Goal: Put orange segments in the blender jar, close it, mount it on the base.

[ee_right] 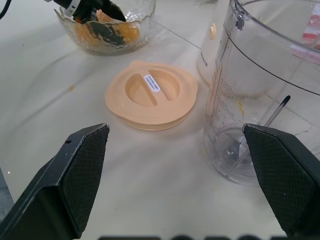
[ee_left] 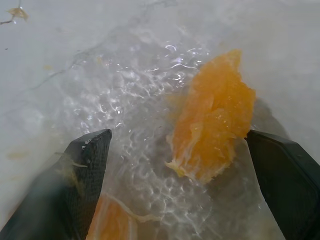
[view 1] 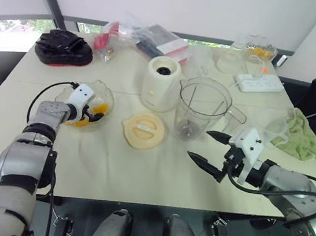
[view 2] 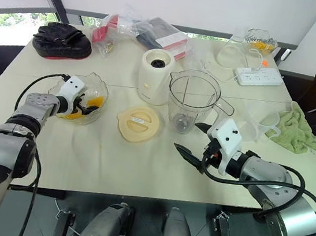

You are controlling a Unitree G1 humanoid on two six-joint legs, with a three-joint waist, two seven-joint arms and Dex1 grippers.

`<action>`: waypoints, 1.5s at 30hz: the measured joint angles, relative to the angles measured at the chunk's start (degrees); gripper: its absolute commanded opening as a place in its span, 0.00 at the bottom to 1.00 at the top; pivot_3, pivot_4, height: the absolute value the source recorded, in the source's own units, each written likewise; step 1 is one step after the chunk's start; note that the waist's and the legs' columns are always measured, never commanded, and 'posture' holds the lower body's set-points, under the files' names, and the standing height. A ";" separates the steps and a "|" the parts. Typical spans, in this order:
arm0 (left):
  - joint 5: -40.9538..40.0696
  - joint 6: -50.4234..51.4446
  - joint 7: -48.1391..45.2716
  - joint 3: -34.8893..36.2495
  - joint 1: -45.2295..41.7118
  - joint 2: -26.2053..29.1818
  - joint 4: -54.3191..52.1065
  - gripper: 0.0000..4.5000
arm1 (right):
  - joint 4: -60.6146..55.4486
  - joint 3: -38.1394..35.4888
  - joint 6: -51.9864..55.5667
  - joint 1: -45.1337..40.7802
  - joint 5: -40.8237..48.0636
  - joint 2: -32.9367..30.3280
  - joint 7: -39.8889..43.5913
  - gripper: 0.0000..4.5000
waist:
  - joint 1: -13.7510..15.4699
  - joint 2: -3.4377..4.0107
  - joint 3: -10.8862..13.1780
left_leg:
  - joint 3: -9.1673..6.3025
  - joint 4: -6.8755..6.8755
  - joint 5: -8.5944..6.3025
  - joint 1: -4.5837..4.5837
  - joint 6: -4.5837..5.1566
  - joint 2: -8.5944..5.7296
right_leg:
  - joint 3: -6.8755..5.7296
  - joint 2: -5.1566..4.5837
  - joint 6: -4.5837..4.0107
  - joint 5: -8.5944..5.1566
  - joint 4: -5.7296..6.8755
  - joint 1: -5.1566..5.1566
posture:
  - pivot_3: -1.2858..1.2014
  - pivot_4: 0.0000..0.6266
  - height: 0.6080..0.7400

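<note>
My left gripper has stringy pulp (ee_left: pixel 73 169) stuck to a finger, so I expect the orange segment (ee_left: pixel 215 117) to leave a scrap on that gripper when I drop the segment into the jar.
Several orange segments (view 1: pixel 99 109) lie in a shallow crinkled clear bowl (view 1: pixel 107 94) at the table's left. My left gripper (view 1: pixel 91 113) reaches down into that bowl, open. In the left wrist view its two fingers stand on either side of one segment (ee_left: pixel 212 127), apart from it. The clear blender jar (view 1: pixel 201 107) stands upright mid-table, empty, with its blade at the bottom. The cream base (view 1: pixel 161 83) stands just behind and left of it. The round pale-yellow lid (view 1: pixel 143 130) lies flat in front of the base. My right gripper (view 1: pixel 200 144) hovers open in front of the jar, holding nothing.
A black glove-like bundle (view 1: pixel 63 47) and plastic bags of packets (view 1: pixel 151 38) lie at the back. A white power strip (view 1: pixel 260 82) and a second clear bowl with orange pieces (view 1: pixel 259 48) are back right. A green cloth (view 1: pixel 304 134) and a clear cup (view 2: pixel 262 126) sit right.
</note>
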 measured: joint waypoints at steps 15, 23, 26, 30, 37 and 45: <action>-0.15 2.19 -0.57 1.91 -1.01 -2.40 0.13 0.00 | 0.11 -0.10 0.00 -0.37 -0.52 -0.66 -0.12 1.00 | 0.01 -0.01 0.00 | 0.00 0.19 0.00 0.00 0.00 -0.01 | 0.00 0.00 0.00 0.00 0.17 0.00 | 0.52 0.24 1.00; -0.09 3.94 -1.55 1.93 -1.47 -2.54 0.15 0.00 | 0.12 -0.50 -0.02 -0.50 -0.99 -0.77 -0.11 1.00 | 0.03 -0.01 -0.01 | 0.00 0.37 -0.03 -0.04 0.05 -0.02 | 0.00 0.01 0.00 0.00 0.21 0.02 | 0.52 0.24 1.00; -0.15 3.94 -1.81 2.06 -1.46 -2.54 0.16 0.00 | 0.14 -0.64 -0.04 -0.55 -1.23 -0.78 -0.10 1.00 | 0.04 -0.01 -0.01 | 0.00 0.40 -0.04 -0.05 0.06 -0.02 | 0.00 0.00 0.00 0.00 0.22 0.03 | 0.52 0.24 1.00; -0.29 3.94 -1.93 2.36 -1.44 -2.51 0.16 0.00 | 0.29 -0.63 -0.05 -1.44 -1.56 -0.77 -0.07 1.00 | 0.04 -0.01 0.00 | 0.00 0.41 -0.04 -0.06 0.06 -0.02 | 0.00 0.00 0.00 0.00 0.22 0.03 | 0.52 0.24 1.00; -2.83 3.87 -5.18 5.61 -0.26 -1.27 0.16 0.00 | 0.95 0.17 -0.27 -2.25 -2.16 -0.61 0.05 1.00 | -0.04 -0.01 0.00 | -0.01 0.42 -0.05 -0.07 0.07 -0.01 | 0.00 0.00 0.00 0.00 0.22 0.02 | 0.52 0.24 1.00; -8.37 3.66 -10.93 10.97 -0.05 0.79 -0.16 0.00 | 1.93 1.33 -0.82 -2.88 -2.31 -0.31 0.44 1.00 | 0.04 -0.01 0.00 | -0.01 0.47 -0.05 -0.09 0.07 -0.01 | 0.00 0.00 0.00 0.00 0.23 0.02 | 0.52 0.24 1.00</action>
